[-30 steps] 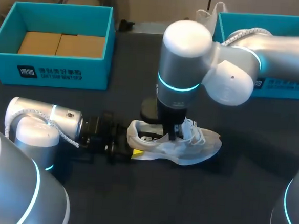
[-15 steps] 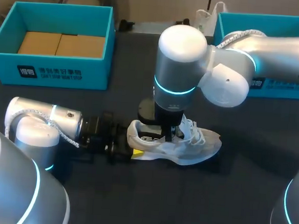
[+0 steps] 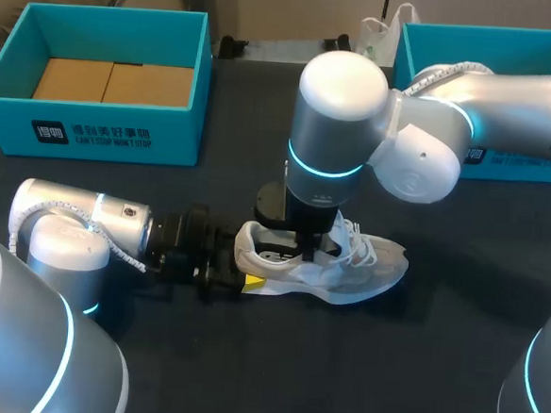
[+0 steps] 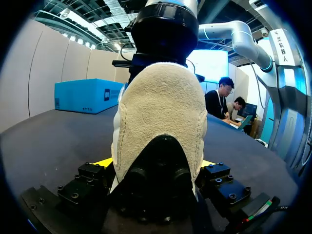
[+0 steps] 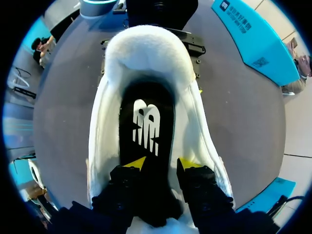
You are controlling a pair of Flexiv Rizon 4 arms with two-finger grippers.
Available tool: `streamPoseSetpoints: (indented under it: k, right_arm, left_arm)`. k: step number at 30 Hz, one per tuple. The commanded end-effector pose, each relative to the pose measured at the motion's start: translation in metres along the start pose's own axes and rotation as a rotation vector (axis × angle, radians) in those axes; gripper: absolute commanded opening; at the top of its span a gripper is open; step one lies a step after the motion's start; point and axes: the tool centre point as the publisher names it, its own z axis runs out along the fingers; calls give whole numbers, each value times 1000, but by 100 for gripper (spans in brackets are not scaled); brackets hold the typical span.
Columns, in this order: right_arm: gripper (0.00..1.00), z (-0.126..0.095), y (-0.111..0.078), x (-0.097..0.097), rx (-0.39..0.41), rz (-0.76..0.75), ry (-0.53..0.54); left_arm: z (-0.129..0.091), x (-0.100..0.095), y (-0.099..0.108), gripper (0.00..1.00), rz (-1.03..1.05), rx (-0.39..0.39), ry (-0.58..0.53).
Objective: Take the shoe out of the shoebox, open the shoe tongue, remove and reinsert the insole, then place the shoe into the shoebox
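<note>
I expect the insole to come out in one piece and keep its shape when I pull, because a clean edge (image 5: 120,122) separates the black insole (image 5: 147,126) from the white lining.
A white sneaker (image 3: 347,266) lies on its sole on the dark table, toe to the right. My left gripper (image 3: 238,272) lies low at the heel. In the left wrist view the suede heel (image 4: 161,107) fills the gap of this gripper (image 4: 156,163), and both yellow fingertips (image 4: 106,162) press its sides. My right gripper (image 3: 310,250) points straight down into the shoe's opening. In the right wrist view it (image 5: 162,165) stands open, fingertips (image 5: 137,163) apart on the black insole (image 5: 146,122), which lies flat inside the shoe with its white logo showing.
A teal shoebox (image 3: 120,137) with a cardboard floor stands open at the back left. A second teal box (image 3: 514,39) sits at the back right, with a white bag (image 3: 378,29) beside it. Bare dark tabletop lies in front of the shoe.
My right gripper's fingers have spread apart from shut while staying inside the shoe, and the right arm shifted slightly. The shoe and left arm have not moved.
</note>
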Motion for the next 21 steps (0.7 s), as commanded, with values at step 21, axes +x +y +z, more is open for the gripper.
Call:
streamPoseSetpoints:
  k: [21]
  right_arm:
    - [0, 22, -18, 26, -24, 94, 124]
  left_arm:
    - [-1, 0, 2, 0, -1, -2, 1]
